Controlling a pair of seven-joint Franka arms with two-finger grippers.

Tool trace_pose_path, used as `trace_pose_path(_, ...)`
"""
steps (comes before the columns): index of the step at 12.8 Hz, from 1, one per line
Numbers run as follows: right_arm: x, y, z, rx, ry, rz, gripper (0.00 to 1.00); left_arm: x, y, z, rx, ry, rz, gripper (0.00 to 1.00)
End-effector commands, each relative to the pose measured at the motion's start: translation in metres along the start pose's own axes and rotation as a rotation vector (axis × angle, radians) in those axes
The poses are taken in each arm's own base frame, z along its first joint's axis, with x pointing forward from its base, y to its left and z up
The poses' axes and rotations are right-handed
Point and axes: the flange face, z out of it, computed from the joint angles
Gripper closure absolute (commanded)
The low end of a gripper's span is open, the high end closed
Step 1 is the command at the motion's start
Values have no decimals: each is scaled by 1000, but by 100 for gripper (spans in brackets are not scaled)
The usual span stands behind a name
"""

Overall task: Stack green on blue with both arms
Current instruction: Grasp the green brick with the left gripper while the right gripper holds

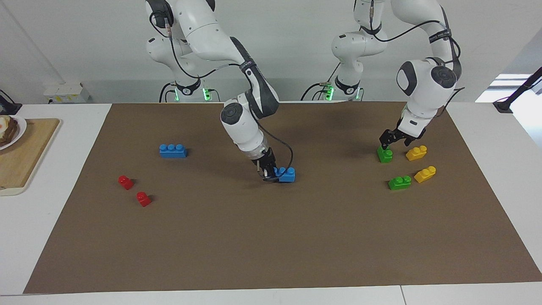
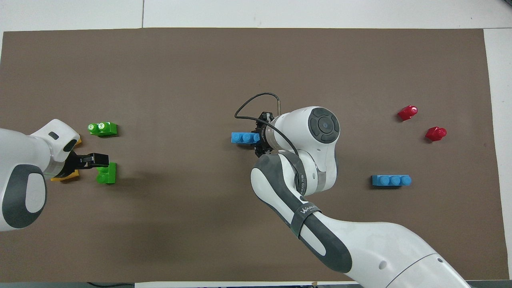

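Observation:
The shorter green brick [image 2: 106,173] will leave the blue brick's end [image 2: 257,137] uncovered when I stack it, because my right gripper is holding that end.
My right gripper [image 1: 267,173] is shut on one end of a blue three-stud brick [image 1: 287,174] in the middle of the brown mat, at or just above its surface. It also shows in the overhead view [image 2: 261,138], with the blue brick [image 2: 243,138] sticking out of it. My left gripper [image 1: 394,143] is open just over a green two-stud brick [image 1: 384,155], one finger close to the studs. In the overhead view, the left gripper [image 2: 90,164] partly covers that green brick [image 2: 107,175]. A second green brick [image 1: 399,182] lies farther from the robots.
A second blue brick [image 1: 172,151] and two red bricks [image 1: 125,182] lie toward the right arm's end of the mat. Two yellow bricks [image 1: 416,153] lie beside the green ones. A wooden board [image 1: 25,152] with a plate sits off the mat.

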Motion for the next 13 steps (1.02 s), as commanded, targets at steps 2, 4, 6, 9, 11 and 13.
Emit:
trace_pose_path(2,-7,10,9,12,-15,12,100,2,-1,27,-4,23,-9,0)
trace_pose_path(4,-8,12,10,8,-16,11,100,3,0,33,-6,23,-17,0)
trace_pose_path(6,-7,13,12,5,-16,-6,100,-5,3,53,-5,-9,-14,4)
trace_pose_path(9,-5,14,15,-4,-44,-27,100,-7,0,56,-4,-16,-20,5)
trace_pose_path(11,-1,16,18,-12,-58,-48,100,-9,-1,56,-5,-20,-24,17)
trace_pose_path(13,2,16,18,-10,-75,-53,100,-9,-1,57,-5,-20,-26,38)
